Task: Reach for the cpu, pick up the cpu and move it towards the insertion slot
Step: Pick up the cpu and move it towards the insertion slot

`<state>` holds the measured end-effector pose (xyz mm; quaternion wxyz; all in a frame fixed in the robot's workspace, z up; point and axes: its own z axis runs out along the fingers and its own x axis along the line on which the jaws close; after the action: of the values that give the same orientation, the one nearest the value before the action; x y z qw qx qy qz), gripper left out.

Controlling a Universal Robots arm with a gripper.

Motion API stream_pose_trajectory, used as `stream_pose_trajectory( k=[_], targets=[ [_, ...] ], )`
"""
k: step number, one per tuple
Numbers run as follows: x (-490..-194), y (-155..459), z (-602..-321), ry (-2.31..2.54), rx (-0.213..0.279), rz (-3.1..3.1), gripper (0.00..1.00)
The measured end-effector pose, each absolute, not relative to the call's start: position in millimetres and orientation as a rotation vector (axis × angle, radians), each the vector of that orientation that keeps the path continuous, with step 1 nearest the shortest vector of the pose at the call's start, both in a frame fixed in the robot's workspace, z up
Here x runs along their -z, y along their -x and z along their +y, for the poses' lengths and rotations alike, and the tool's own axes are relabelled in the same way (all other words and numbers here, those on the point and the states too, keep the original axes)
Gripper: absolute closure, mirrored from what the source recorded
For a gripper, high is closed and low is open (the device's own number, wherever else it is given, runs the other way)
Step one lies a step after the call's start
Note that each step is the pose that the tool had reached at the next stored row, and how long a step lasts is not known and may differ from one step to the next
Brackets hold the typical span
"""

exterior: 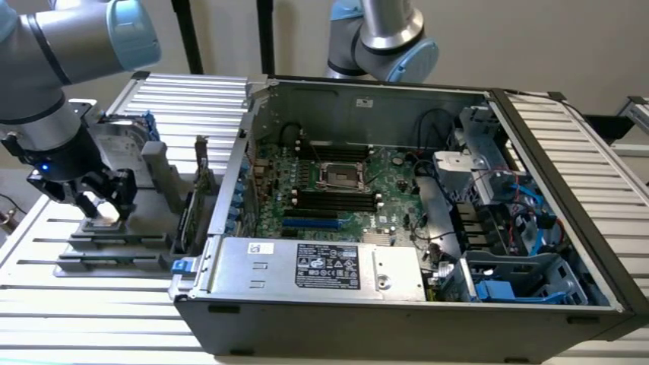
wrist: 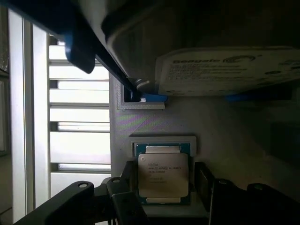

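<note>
The cpu's edges (wrist: 163, 175) are left uncovered by the fixture's grey rim (wrist: 163, 139). The cpu will come out of the fixture's hollow right away when I lift it.
The cpu (wrist: 163, 174), a flat square chip with a silver top, lies in a recess of the grey fixture (wrist: 154, 122) at the exterior view's left, outside the computer case. My gripper (wrist: 164, 190) is lowered over it and stands open, one dark finger (wrist: 127, 185) on each side of the chip with a thin gap showing. In the exterior view the gripper (exterior: 99, 207) hangs low over the cpu (exterior: 102, 216) on the fixture (exterior: 112, 243). The insertion slot (exterior: 340, 175), a silver-framed socket with a dark centre, sits on the green motherboard (exterior: 396, 179) inside the case.
An upright silver hard drive (wrist: 225, 70) with blue brackets stands close behind the cpu. The open computer case (exterior: 406, 312) has tall walls, a power supply (exterior: 324, 266) at the front, and cables and drive bays (exterior: 507, 220) on the exterior view's right. A second arm (exterior: 381, 38) stands behind it.
</note>
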<state>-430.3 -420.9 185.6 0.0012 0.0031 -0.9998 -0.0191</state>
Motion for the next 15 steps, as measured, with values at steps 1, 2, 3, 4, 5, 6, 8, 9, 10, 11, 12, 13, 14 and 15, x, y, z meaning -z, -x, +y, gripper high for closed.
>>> stream_pose_trajectory(
  k=[1,2,3,4,5,6,8,9,10,11,12,13,14,15],
  targets=[
    [-185.6,430.3,-420.9,-0.010,0.060,-3.139,0.38],
    [-185.5,430.3,-420.9,-0.011,0.060,-3.139,0.38],
    [-185.5,430.3,-420.9,-0.011,0.060,-3.139,0.38],
    [-185.4,430.3,-420.9,-0.011,0.060,-3.139,0.38],
    [-185.4,430.3,-420.9,-0.011,0.060,-3.139,0.38],
    [-185.4,430.3,-420.9,-0.011,0.060,-3.138,0.40],
    [-185.5,430.3,-420.9,-0.012,0.060,-3.138,0.40],
    [-185.5,430.3,-420.9,-0.012,0.060,-3.138,0.45],
    [-185.4,430.3,-420.9,-0.012,0.060,-3.138,0.45],
    [-185.3,430.3,-420.9,-0.013,0.060,-3.138,0.45],
    [-185.3,430.3,-420.9,-0.013,0.060,-3.138,0.45],
    [-185.3,430.3,-420.9,-0.013,0.060,-3.138,0.45],
    [-185.3,430.3,-420.9,-0.013,0.060,-3.137,0.45],
    [-185.2,430.2,-420.9,-0.013,0.060,-3.137,0.45]
  ],
)
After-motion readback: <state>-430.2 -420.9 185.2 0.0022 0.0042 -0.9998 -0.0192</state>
